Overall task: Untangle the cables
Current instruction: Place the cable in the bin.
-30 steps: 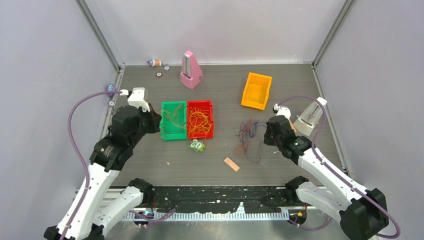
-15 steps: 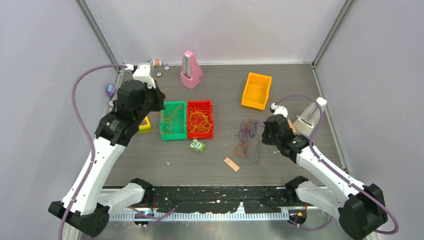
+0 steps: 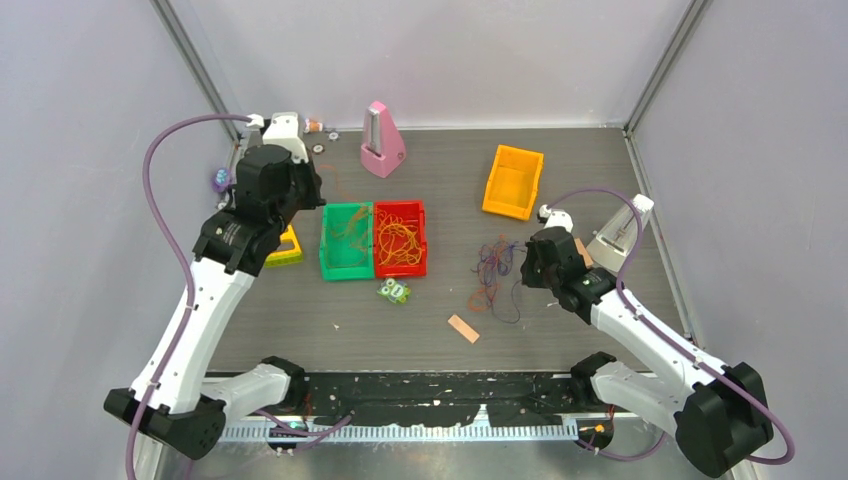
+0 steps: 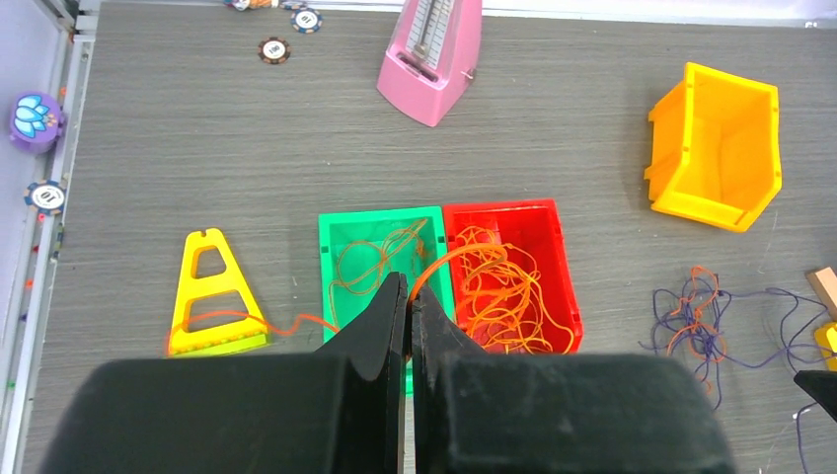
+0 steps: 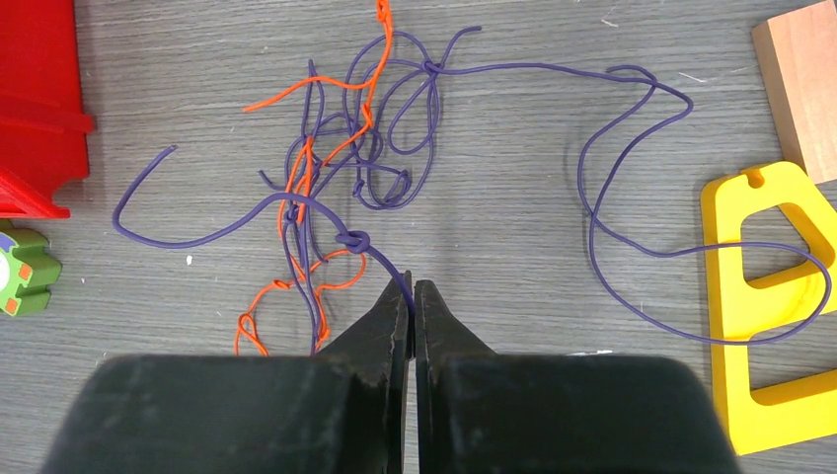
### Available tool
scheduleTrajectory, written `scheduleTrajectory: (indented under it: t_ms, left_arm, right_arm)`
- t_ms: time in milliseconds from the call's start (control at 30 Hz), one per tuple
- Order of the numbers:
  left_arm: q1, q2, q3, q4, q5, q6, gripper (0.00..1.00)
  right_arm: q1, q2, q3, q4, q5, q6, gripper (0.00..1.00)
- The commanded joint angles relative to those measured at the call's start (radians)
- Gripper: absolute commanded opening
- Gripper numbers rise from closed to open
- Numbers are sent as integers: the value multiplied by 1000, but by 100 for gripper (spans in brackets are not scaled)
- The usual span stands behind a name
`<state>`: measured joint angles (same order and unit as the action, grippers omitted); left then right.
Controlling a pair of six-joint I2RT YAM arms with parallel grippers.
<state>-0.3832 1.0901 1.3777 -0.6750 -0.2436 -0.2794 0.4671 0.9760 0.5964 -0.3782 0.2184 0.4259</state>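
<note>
I should swing my left gripper back across the green bin [image 3: 346, 242] before I lower the cable inside, because the orange cable's tail [image 4: 219, 314] hangs over the yellow triangle.
A tangle of purple and orange cables [image 3: 495, 272] lies on the table right of centre, and it also shows in the right wrist view [image 5: 345, 168]. My right gripper [image 5: 412, 286] is shut on a purple strand at the near edge of this tangle. Loose orange cables fill the red bin [image 4: 553, 222]. Thinner orange-yellow strands lie in the green bin [image 4: 331, 257]. My left gripper [image 4: 408, 288] is shut on an orange strand; one end arcs from the jaws into mid-air, and its other end trails left over the yellow triangle [image 4: 210, 296]. In the top view the left gripper [image 3: 308, 192] hangs above the green bin's far left corner.
A pink metronome [image 3: 381, 140] stands at the back and an orange-yellow bin [image 3: 513, 181] at the back right. A grey metronome [image 3: 618, 235] is at the right edge. A small green toy [image 3: 394, 291] and a wood chip [image 3: 463, 328] lie near the front. A yellow frame [image 5: 770, 296] and wooden block [image 5: 799, 79] sit right of the tangle.
My left arm has risen and swung back, drawing an orange strand with it and uncovering the yellow triangle. The right arm has barely moved.
</note>
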Motion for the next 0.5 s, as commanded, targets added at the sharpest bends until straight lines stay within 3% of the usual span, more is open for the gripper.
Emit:
scheduleTrajectory:
  t_ms: [0,467]
  left_arm:
    - [15,-3,61,8,-14,18,0]
    - [99,17,153,2,-21,51,0]
  right_arm:
    - [-6,0,29,39,-7,-2,6]
    - [-12,28,53,46,-25,-7,6]
